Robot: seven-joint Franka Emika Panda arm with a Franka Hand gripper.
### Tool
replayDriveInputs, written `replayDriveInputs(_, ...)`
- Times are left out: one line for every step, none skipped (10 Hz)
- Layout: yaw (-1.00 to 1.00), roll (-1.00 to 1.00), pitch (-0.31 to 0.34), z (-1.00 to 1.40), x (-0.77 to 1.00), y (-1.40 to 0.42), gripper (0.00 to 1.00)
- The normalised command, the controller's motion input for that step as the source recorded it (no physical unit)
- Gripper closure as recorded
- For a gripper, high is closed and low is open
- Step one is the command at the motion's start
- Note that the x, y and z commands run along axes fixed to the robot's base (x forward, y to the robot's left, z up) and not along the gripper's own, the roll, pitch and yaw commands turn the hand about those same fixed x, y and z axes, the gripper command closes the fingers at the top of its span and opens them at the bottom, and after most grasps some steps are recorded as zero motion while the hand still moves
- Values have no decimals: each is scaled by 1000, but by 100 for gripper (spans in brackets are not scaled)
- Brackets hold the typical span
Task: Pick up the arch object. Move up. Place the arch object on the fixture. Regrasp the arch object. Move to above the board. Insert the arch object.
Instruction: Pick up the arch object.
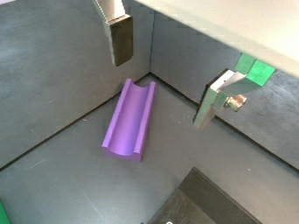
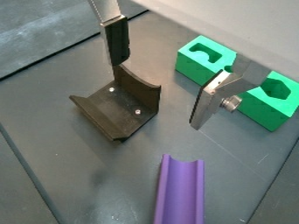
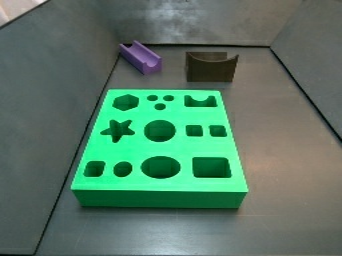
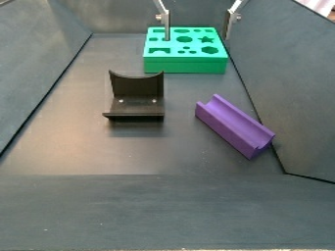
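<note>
The arch object (image 3: 140, 57) will sit steady with its channel up when I put it in the dark fixture's top (image 3: 210, 58), because that top dips between raised edges.
The purple arch object (image 1: 131, 118) lies on the dark floor with its channel facing up, close to a side wall (image 3: 139, 57) (image 4: 236, 125) (image 2: 181, 188). The dark fixture (image 2: 117, 105) stands beside it (image 3: 210, 65) (image 4: 133, 96). The green board (image 3: 167, 145) with its cut-outs lies flat on the floor (image 4: 186, 47). My gripper (image 1: 169, 68) hangs open high above the floor with nothing between its fingers (image 2: 163, 70). In a side view only its fingertips (image 4: 163, 12) show at the upper edge, above the board. The arch object lies apart from both fingers.
Grey walls enclose the floor on all sides. A floor seam and a corner of the walls run right behind the arch object (image 1: 152, 83). Bare floor (image 4: 144, 186) spreads in front of the fixture.
</note>
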Motion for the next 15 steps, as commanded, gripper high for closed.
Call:
replayDriveInputs(0,0,-53,-54,0,0,0)
replayDriveInputs(0,0,-6,0,0,-14,0)
replayDriveInputs(0,44,-4,0,0,-106,0)
replayDriveInputs(309,24,-30,-180,-317,306,0)
replayDriveInputs(486,0,-77,-403,-509,591,0)
replayDriveInputs(449,0,-110,-491,-546,629,0)
replayDriveInputs(440,0,-107,-491,-549,637,0)
replayDriveInputs(454,0,-140,-560,-500,660,0)
replayDriveInputs(426,0,-173,-677,-486,694,0)
replayDriveInputs(203,-50,-223,-149,0,0,0)
replayDriveInputs(146,0,-140,-257,54,-289,0)
replayDriveInputs(294,79,-107,-457,20,-566,0)
replayDriveInputs(491,94,-37,-597,63,-514,0)
replayDriveInputs(589,81,-9,-663,286,-280,0)
replayDriveInputs(543,126,-67,-714,14,-171,0)
